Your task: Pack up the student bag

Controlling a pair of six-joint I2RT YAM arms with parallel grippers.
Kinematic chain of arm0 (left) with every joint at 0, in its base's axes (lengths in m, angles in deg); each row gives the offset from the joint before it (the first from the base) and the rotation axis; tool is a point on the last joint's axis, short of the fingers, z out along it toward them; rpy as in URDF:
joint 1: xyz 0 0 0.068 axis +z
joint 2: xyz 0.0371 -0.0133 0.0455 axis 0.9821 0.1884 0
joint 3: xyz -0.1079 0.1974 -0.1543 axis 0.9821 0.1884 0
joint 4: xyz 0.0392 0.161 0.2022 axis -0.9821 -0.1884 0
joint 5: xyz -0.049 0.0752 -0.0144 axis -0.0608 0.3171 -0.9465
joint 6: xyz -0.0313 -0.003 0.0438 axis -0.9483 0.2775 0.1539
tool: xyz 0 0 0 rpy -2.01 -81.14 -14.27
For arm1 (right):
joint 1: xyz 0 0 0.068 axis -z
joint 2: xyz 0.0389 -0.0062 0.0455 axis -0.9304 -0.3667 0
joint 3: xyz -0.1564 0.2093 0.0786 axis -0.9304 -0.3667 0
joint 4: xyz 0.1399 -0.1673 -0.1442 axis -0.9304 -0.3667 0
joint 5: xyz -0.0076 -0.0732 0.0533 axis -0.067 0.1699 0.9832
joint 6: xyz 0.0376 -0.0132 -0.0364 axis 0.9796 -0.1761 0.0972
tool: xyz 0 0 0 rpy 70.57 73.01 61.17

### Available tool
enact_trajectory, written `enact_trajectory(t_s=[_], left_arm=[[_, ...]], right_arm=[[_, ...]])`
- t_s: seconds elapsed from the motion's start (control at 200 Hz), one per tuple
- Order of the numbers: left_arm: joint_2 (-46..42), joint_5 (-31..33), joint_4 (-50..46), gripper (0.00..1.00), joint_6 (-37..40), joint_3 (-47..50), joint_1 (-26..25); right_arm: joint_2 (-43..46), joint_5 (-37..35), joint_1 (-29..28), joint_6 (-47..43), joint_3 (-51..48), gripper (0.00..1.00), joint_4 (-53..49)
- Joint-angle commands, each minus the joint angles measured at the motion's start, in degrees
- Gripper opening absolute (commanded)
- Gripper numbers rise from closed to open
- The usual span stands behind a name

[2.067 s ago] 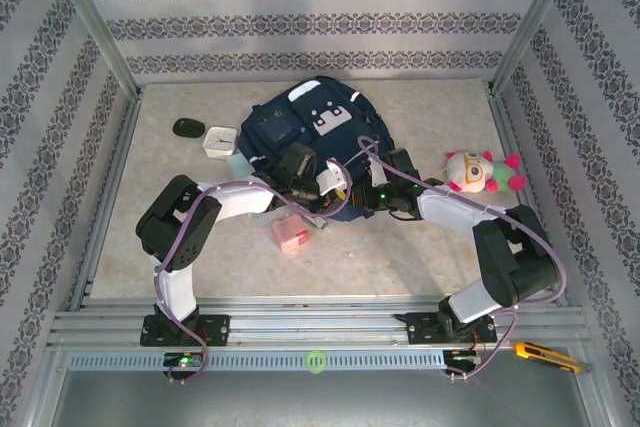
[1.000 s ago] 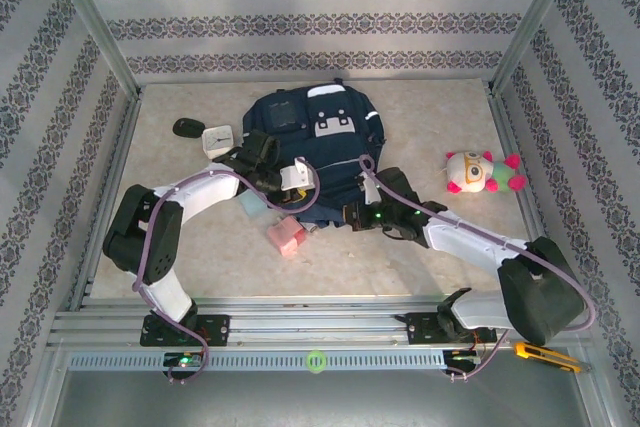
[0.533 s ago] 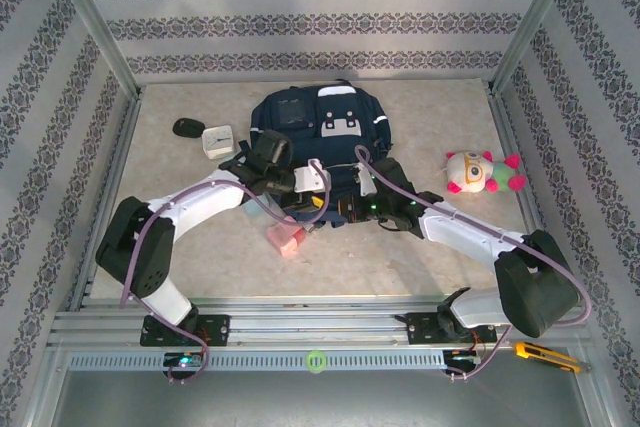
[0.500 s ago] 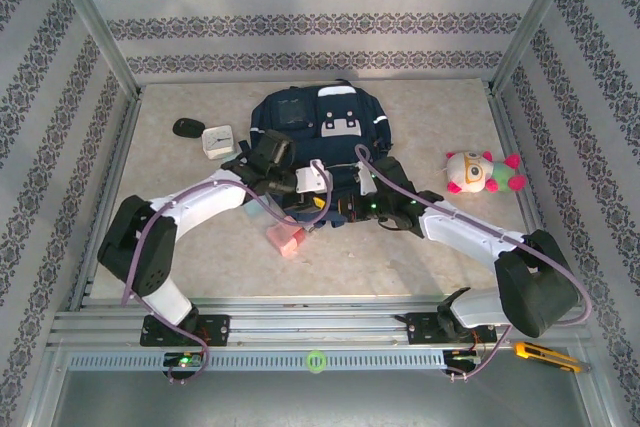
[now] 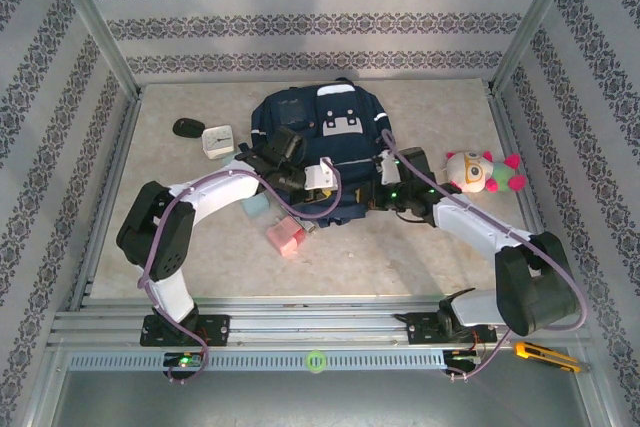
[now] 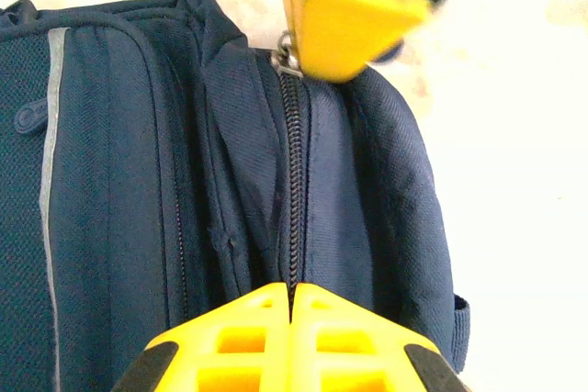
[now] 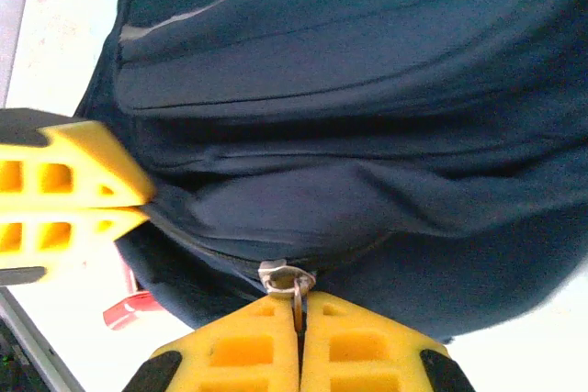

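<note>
Next, I swing my right gripper forward along the bag's side while my left gripper holds the fabric, because the zipper bends past the metal zipper pull.
The student bag, dark navy with grey-white trim, lies flat at the back middle of the table. My left gripper is at its near left edge. In the left wrist view its yellow fingers are shut on the bag's fabric right at the zipper line. My right gripper is at the bag's near right edge. In the right wrist view the gripper is shut on the metal zipper pull, with the bag above it. The two grippers face each other along the zipper.
A pink box and a pale teal item lie just in front of the bag. A white square box and a black object sit at the back left. A plush toy lies to the right.
My right gripper has moved right along the bag's near edge with the zipper pull. The left gripper keeps its hold on the near left edge. The bag has turned straighter.
</note>
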Motion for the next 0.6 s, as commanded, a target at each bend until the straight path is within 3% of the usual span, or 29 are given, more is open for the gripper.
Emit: enact_trajectory(t_s=[0.0,0.125,0.35,0.38,0.485,0.595], left_arm=[[-3.76,2.90,-8.76,0.00,3.56,0.78,4.52],[-6.55,5.12,-9.65,0.00,4.44,2.55,7.09],[-8.51,7.61,-11.10,0.00,5.90,3.55,9.24],[-8.68,6.60,-10.67,0.06,5.24,3.32,9.12],[-9.55,3.12,-5.94,0.44,0.06,3.39,6.43],[-8.49,8.10,1.32,0.66,-4.51,3.37,0.01]], right_arm=[[-0.85,-0.60,5.48,-3.46,1.47,0.00,-3.55],[-2.81,0.52,8.22,-4.52,2.31,0.00,-3.43],[-2.09,3.06,3.72,-3.40,1.82,0.00,1.31],[-2.00,3.07,2.79,-3.36,1.88,0.00,1.53],[-1.83,2.87,-0.20,-2.75,1.79,0.00,2.77],[-1.66,2.33,-1.63,-1.90,1.49,0.00,3.79]])
